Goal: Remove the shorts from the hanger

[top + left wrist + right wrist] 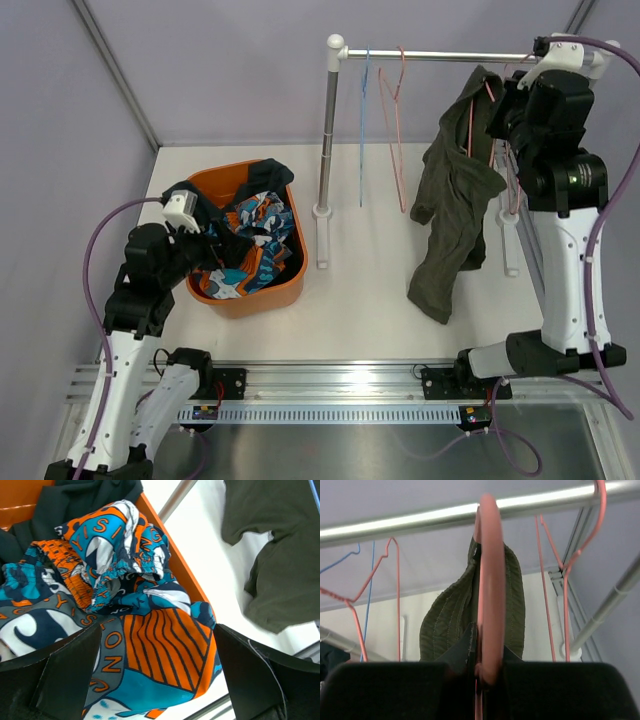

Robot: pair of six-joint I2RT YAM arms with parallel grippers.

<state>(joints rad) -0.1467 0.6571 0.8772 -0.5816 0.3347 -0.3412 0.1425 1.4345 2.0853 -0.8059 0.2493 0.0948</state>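
My right gripper is closed on the pink hanger's hook (491, 560). My open left gripper should next move toward the olive waistband (478, 86) and close there.
The olive green shorts (455, 200) hang from a pink hanger (489, 92) on the rack's rail, at its right end. My right gripper (503, 108) is up at the rail, shut on that hanger's hook (490, 580). In the right wrist view (487, 652) the olive waistband (447, 625) hangs just behind the hook. The blue-white-orange patterned shorts (250, 245) lie in the orange basket (245, 300). My left gripper (215, 240) hovers over them, open and empty. The patterned cloth (150, 645) shows between its fingers (60, 670). Dark shorts (262, 178) lie over the basket's far rim.
An empty blue hanger (364, 120) and an empty pink hanger (395, 130) hang left of the olive shorts. One more pink hanger hangs near the right post. The rack's left post (326, 140) stands just right of the basket.
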